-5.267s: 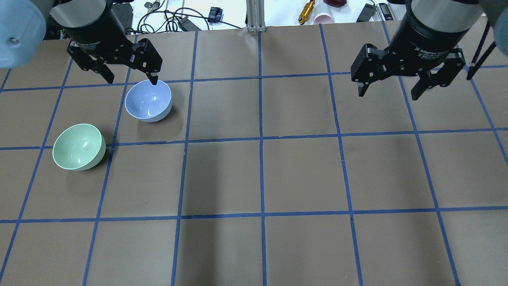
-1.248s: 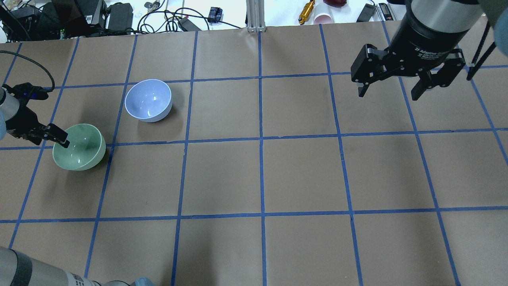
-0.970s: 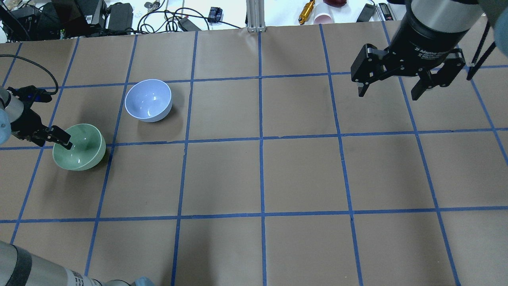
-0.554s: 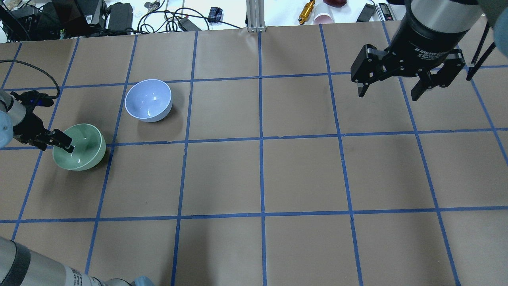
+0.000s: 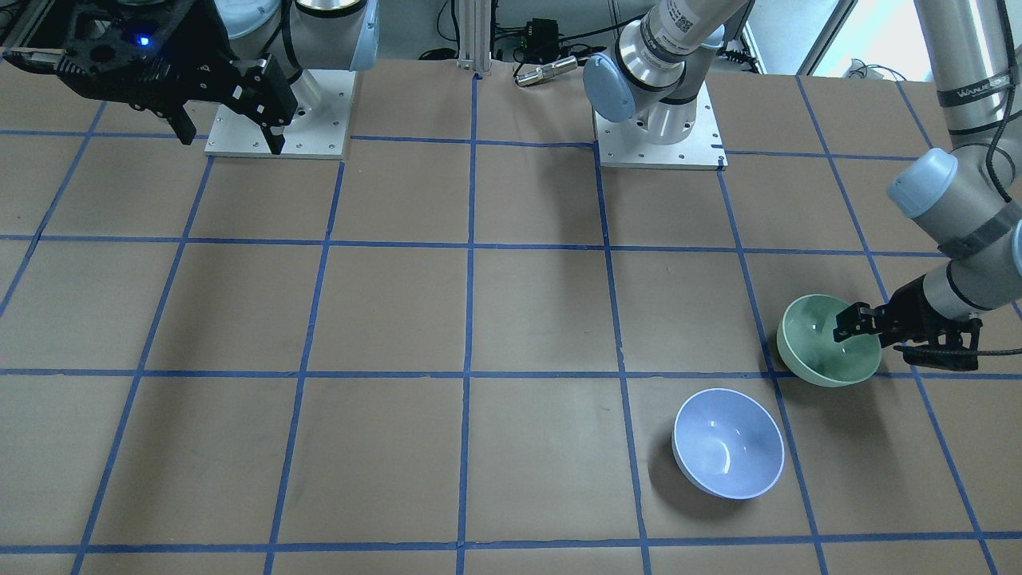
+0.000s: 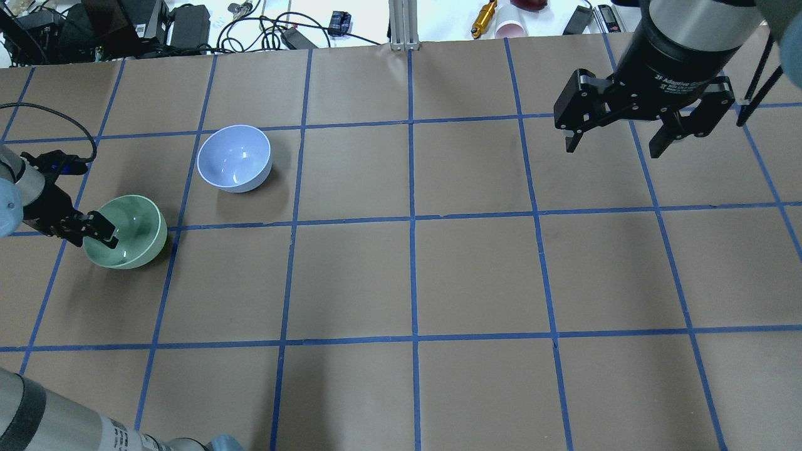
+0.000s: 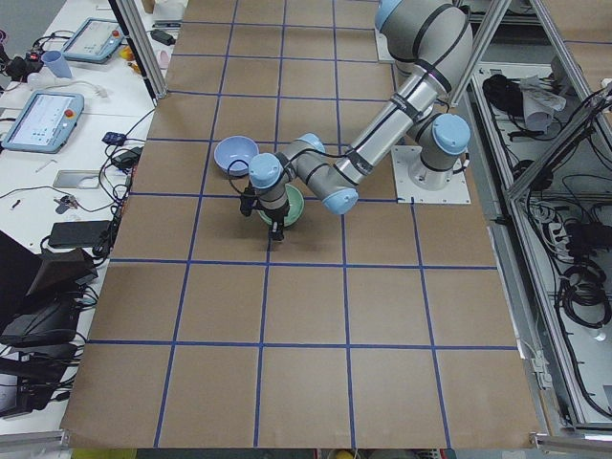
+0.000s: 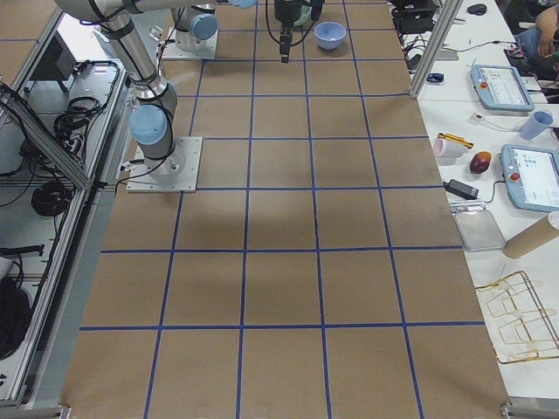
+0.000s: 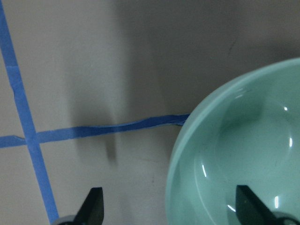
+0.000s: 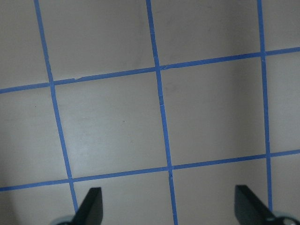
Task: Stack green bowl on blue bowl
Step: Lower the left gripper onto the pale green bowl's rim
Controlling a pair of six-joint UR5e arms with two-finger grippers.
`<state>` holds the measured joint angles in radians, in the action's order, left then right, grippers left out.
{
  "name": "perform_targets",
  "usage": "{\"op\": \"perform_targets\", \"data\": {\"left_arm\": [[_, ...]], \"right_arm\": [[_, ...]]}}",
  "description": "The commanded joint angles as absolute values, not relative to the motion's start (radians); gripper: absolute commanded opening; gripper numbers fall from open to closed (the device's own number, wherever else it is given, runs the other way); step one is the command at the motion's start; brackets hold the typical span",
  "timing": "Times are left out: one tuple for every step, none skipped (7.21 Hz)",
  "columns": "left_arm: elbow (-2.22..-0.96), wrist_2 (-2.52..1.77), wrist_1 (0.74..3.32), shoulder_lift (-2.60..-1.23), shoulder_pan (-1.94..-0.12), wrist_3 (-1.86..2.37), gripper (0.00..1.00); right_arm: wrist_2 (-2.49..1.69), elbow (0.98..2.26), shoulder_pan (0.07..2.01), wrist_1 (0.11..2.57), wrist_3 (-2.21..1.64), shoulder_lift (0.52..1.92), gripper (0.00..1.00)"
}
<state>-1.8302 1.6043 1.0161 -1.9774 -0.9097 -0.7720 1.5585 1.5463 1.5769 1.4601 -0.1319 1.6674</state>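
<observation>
My gripper will lower the green bowl (image 5: 827,341), which gets narrower toward its base. The blue bowl is empty (image 5: 728,444), so the green bowl will fit inside it.
The green bowl (image 6: 135,235) stands upright at the table's left, but at the right in the front view (image 5: 818,355). The blue bowl (image 6: 234,158) stands upright and empty a little beyond and to the right of it, apart from it (image 5: 728,444). My left gripper (image 6: 94,233) is open and low at the green bowl's left rim. In the left wrist view one finger (image 9: 248,211) is inside the green bowl (image 9: 243,154) and the other finger (image 9: 93,206) is outside over the paper. My right gripper (image 6: 612,150) is open and empty, high at the far right.
Brown paper with a blue tape grid (image 6: 412,219) covers the table. Cables, tools and a cup (image 6: 510,28) lie beyond the far edge. The arm bases (image 5: 659,132) stand at the robot's side. My left forearm (image 6: 56,426) crosses the near left corner.
My left gripper left the blue bowl and came to the green bowl's left rim. Over the last second it sank a little lower, one finger inside. The bowls and right arm stayed.
</observation>
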Motion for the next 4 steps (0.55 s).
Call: {"op": "perform_targets", "data": {"left_arm": [[-1.841, 1.606, 1.017, -1.974, -0.907, -0.769, 0.30], [-1.839, 1.606, 1.017, -1.974, -0.905, -0.769, 0.17], [-1.839, 1.605, 1.017, -1.973, -0.905, -0.762, 0.00], [-1.839, 1.608, 1.019, -1.970, -0.900, -0.755, 0.00]], "right_arm": [[1.559, 1.546, 1.577, 1.459, -0.132, 1.667, 1.00], [1.559, 1.546, 1.575, 1.460, -0.132, 1.667, 1.00], [1.559, 1.548, 1.577, 1.460, -0.132, 1.667, 1.00], [1.559, 1.546, 1.577, 1.459, -0.132, 1.667, 1.00]]}}
